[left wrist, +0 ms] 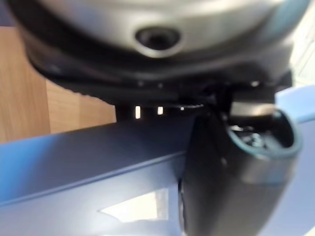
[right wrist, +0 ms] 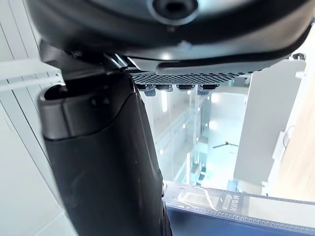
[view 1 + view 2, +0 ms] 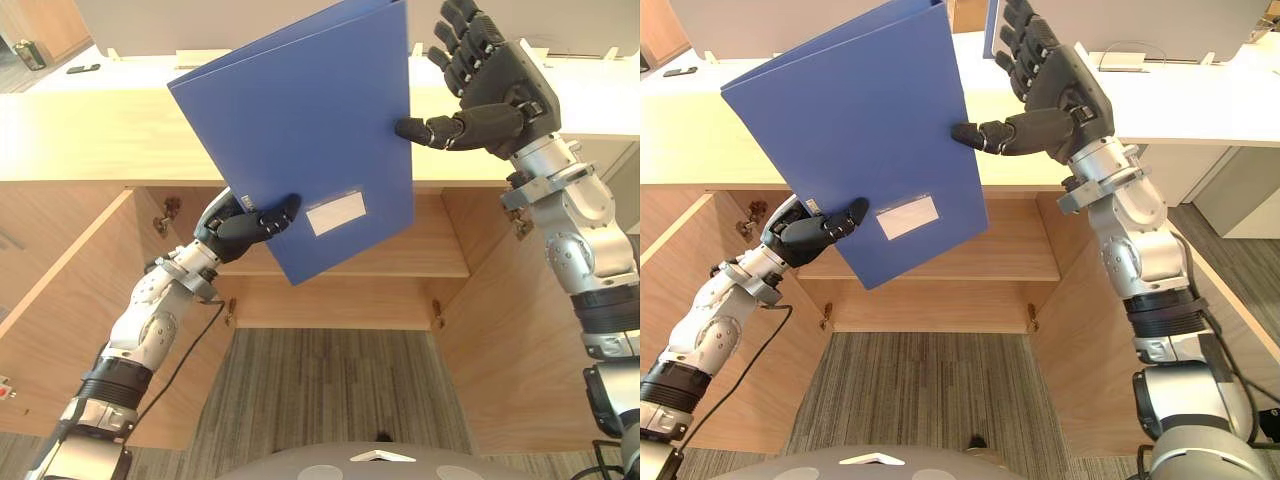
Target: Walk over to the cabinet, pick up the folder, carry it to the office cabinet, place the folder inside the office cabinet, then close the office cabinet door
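The blue folder [image 3: 310, 130] should stay flat like a board when I carry it into the cabinet by one edge, because its long sides [image 3: 409, 80] are straight.
A large blue folder [image 3: 300, 130] with a white label hangs tilted in the air before the open wooden cabinet [image 3: 430, 255]. My left hand [image 3: 240, 225] is shut on its lower left edge, thumb across the front; the left wrist view has that thumb [image 1: 231, 187] lying on the blue cover [image 1: 74, 157]. My right hand [image 3: 495, 85] is open at the folder's right edge, fingers straight up and only the thumb tip touching the cover. In the right wrist view the thumb [image 2: 103, 172] stands beside the folder's edge [image 2: 236, 216].
The cabinet sits under a pale countertop [image 3: 80, 130], with both doors swung open: left door [image 3: 50, 300], right door [image 3: 510, 340]. A shelf runs inside. Grey striped carpet [image 3: 320, 390] lies in front. A small black object [image 3: 82, 68] rests at the counter's far left.
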Motion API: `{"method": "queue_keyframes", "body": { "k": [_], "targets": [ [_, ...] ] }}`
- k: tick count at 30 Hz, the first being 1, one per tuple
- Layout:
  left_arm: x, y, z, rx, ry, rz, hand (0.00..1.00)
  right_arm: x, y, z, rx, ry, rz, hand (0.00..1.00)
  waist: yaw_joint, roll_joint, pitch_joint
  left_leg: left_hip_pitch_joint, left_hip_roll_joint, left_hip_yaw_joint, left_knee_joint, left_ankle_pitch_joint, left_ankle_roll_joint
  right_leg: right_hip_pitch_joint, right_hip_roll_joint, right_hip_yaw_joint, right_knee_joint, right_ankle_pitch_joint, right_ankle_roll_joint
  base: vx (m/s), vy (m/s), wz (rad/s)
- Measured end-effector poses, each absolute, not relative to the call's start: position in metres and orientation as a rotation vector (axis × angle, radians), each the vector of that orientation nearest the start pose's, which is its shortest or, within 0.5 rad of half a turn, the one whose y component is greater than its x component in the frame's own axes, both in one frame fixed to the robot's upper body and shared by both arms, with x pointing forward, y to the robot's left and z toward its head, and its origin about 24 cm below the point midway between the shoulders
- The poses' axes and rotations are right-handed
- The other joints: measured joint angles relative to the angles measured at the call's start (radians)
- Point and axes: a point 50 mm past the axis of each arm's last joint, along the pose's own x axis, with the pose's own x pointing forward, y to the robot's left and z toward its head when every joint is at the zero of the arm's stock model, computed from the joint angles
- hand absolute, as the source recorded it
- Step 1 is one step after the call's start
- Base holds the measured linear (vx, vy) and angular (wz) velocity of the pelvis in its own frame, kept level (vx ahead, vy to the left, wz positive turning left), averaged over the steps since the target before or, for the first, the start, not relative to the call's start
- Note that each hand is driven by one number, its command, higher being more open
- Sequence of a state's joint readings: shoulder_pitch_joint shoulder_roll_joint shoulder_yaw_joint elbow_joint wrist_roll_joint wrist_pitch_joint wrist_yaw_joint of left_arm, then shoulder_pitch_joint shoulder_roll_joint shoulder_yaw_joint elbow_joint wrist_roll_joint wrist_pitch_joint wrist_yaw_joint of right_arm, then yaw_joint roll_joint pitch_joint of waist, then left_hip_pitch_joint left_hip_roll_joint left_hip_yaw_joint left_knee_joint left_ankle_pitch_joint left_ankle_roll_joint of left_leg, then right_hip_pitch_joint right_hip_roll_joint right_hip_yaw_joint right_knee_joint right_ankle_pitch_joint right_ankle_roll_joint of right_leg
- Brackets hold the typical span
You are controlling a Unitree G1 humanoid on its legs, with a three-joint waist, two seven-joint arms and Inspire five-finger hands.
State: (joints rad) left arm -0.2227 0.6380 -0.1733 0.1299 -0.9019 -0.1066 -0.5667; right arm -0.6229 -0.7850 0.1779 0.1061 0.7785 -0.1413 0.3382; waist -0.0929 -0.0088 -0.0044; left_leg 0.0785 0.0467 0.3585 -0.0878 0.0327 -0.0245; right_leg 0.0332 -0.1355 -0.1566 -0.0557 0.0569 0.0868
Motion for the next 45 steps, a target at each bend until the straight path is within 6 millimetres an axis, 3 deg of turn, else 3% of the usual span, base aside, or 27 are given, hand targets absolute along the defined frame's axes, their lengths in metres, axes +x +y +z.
{"method": "queue_keyframes", "body": {
  "k": [5,11,12,17,18,22,28,33,37,38,41,45],
  "targets": [
    [0.289,0.205,0.114,-0.173,-0.168,-0.737,0.00,0.320,-0.168,0.219,-0.168,-0.365,0.855,1.00,0.006,-0.027,-0.018,-0.004,0.002,0.000,-0.002,0.004,0.000,-0.006,0.001,0.001,0.000,0.004,-0.005,-0.04,-0.020,-0.01],
    [0.288,0.210,0.106,-0.141,-0.109,-0.747,0.00,0.321,-0.168,0.198,-0.137,-0.206,0.912,1.00,0.012,-0.042,-0.027,-0.017,0.000,-0.005,-0.003,0.015,0.000,-0.018,-0.001,0.001,0.000,0.014,-0.008,-0.07,-0.017,0.02],
    [0.289,0.210,0.105,-0.139,-0.106,-0.746,0.00,0.321,-0.168,0.196,-0.137,-0.198,0.914,0.00,0.012,-0.043,-0.027,-0.017,0.001,-0.005,-0.003,0.016,0.000,-0.018,-0.001,0.001,-0.001,0.015,-0.009,-0.06,-0.016,0.00],
    [0.291,0.207,0.105,-0.124,-0.093,-0.746,0.00,0.325,-0.173,0.188,-0.121,-0.152,0.903,0.00,0.011,-0.048,-0.030,-0.017,0.008,-0.005,-0.002,0.019,-0.003,-0.015,0.000,-0.003,-0.021,0.020,-0.010,-0.05,-0.023,-0.01],
    [0.292,0.205,0.106,-0.121,-0.093,-0.749,1.00,0.326,-0.175,0.187,-0.113,-0.142,0.897,0.00,0.011,-0.049,-0.031,-0.017,0.009,-0.005,-0.002,0.019,-0.003,-0.015,0.000,-0.004,-0.021,0.021,-0.010,0.00,0.000,0.00],
    [0.293,0.204,0.107,-0.121,-0.096,-0.750,1.00,0.328,-0.178,0.181,-0.107,-0.115,0.879,0.00,0.011,-0.059,-0.035,-0.017,0.013,-0.005,-0.002,0.018,-0.004,-0.013,0.001,-0.007,-0.022,0.022,-0.009,0.00,0.000,0.00],
    [0.289,0.200,0.097,-0.158,-0.079,-0.746,1.00,0.322,-0.181,0.145,-0.002,-0.016,0.857,0.00,0.017,-0.079,-0.033,-0.023,0.014,-0.013,0.001,0.018,-0.005,-0.007,0.004,-0.018,-0.022,0.022,-0.009,0.02,-0.017,0.05],
    [0.245,0.197,0.038,-0.250,0.128,-0.749,1.00,0.310,-0.182,0.112,-0.017,0.108,0.856,0.00,0.011,-0.079,-0.033,-0.034,0.013,-0.024,-0.002,0.019,-0.004,-0.013,0.005,-0.031,-0.022,0.021,-0.010,-0.01,-0.016,0.06],
    [0.187,0.184,-0.020,-0.335,0.347,-0.726,1.00,0.288,-0.181,0.088,-0.080,0.198,0.912,0.00,0.024,-0.082,-0.031,-0.036,0.015,-0.026,-0.003,0.019,-0.005,-0.014,0.006,-0.032,-0.022,0.018,-0.011,-0.01,-0.005,0.00],
    [0.185,0.184,-0.023,-0.332,0.359,-0.723,1.00,0.287,-0.181,0.087,-0.083,0.200,0.914,0.00,0.025,-0.082,-0.030,-0.036,0.015,-0.026,-0.003,0.019,-0.005,-0.014,0.006,-0.032,-0.022,0.017,-0.010,-0.04,-0.014,0.00],
    [0.157,0.186,-0.059,-0.306,0.508,-0.651,1.00,0.280,-0.185,0.087,-0.116,0.213,0.917,0.00,0.034,-0.080,-0.029,-0.037,0.014,-0.029,-0.003,0.017,-0.007,-0.020,0.003,-0.033,-0.014,0.003,-0.010,-0.04,-0.005,0.03],
    [0.110,0.190,-0.123,-0.288,0.793,-0.383,1.00,0.267,-0.192,0.091,-0.233,0.188,0.915,0.00,0.051,-0.081,-0.029,-0.045,0.015,-0.036,-0.003,0.012,-0.015,-0.040,-0.003,-0.034,0.015,-0.025,-0.010,0.00,0.005,0.04]
  ]
}}
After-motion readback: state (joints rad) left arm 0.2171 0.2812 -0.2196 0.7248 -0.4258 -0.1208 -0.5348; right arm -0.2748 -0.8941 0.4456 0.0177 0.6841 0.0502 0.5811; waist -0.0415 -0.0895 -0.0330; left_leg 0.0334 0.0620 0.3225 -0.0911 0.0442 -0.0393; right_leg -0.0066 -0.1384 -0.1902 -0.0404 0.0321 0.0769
